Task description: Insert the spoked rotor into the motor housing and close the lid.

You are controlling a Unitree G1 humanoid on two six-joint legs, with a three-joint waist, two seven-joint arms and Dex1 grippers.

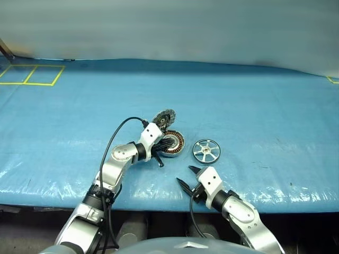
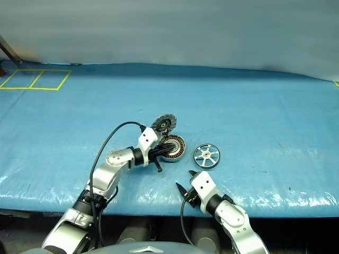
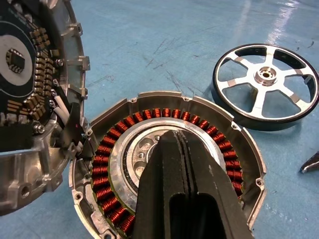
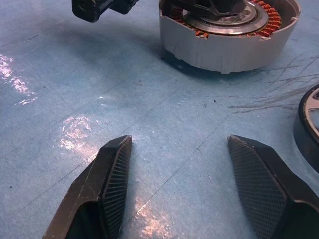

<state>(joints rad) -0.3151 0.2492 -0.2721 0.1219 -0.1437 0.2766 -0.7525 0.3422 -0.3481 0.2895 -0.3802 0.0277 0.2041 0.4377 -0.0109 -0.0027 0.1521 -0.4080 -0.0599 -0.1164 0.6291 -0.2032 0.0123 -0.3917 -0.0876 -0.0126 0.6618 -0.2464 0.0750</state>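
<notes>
A gap rings the copper windings inside the motor housing, so the spoked rotor will sink level with the housing's rim when I insert it.
The motor housing, a silver puck with copper windings, lies open on the blue mat. Its lid stands tilted up at its far left rim, circuit-board face showing. The spoked rotor, a dark ring with silver spokes, lies flat on the mat just right of the housing and apart from it. My left gripper is shut with nothing in it, its tips over the housing's centre hub. My right gripper is open and empty, low over the mat in front of the housing and rotor.
The blue mat runs wide on all sides, with its front edge close behind my right gripper. Yellow tape squares mark the far left corner. A black cable loops over my left arm.
</notes>
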